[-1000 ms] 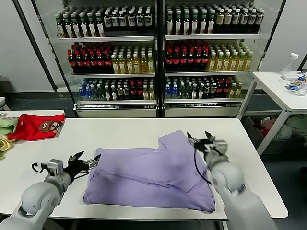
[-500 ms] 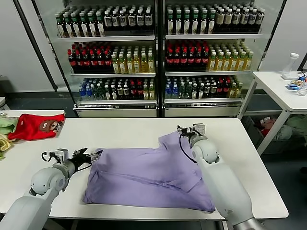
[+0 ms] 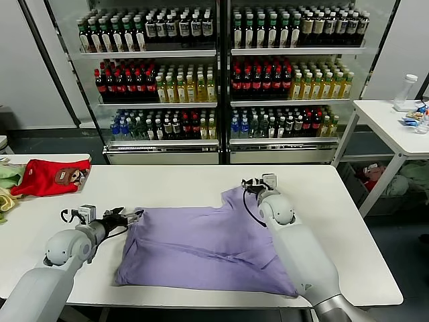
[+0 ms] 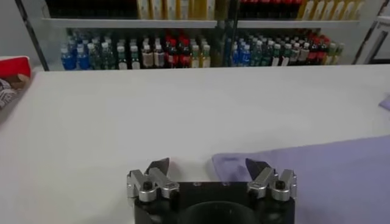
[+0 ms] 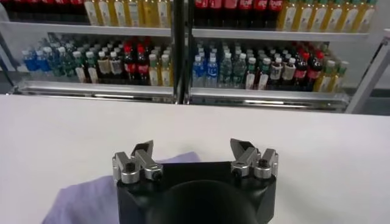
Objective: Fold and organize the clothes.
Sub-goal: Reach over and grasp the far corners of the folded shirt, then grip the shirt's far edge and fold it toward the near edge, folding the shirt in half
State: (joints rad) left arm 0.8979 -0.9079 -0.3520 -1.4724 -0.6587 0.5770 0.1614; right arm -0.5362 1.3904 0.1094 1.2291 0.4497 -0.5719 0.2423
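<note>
The lavender T-shirt is lying limp and has a loose crease across its middle (image 3: 201, 251). I expect its far edge (image 3: 177, 208) to fold over into a long piece of cloth when I pull.
The clothes are a lavender T-shirt (image 3: 201, 248), lying partly folded and flat in the middle of the white table (image 3: 167, 181). My left gripper (image 3: 131, 216) hovers open just over the shirt's far-left corner. In the left wrist view the cloth (image 4: 317, 176) reaches under one side of the left gripper (image 4: 207, 165), with nothing between the fingers. My right gripper (image 3: 251, 184) is open at the shirt's far corner. In the right wrist view the right gripper (image 5: 192, 146) is empty, with the lavender cloth (image 5: 91, 195) below it.
A red garment (image 3: 50, 176) lies at the table's far left, next to green (image 3: 8, 174) and yellow (image 3: 5, 200) cloths. Drink fridges (image 3: 221, 80) stand behind the table. A second white table (image 3: 395, 124) with a bottle is at the right.
My right gripper has moved from the shirt's right side back and leftward to its far corner. My left gripper has edged slightly farther along the shirt's left edge. Both stayed open.
</note>
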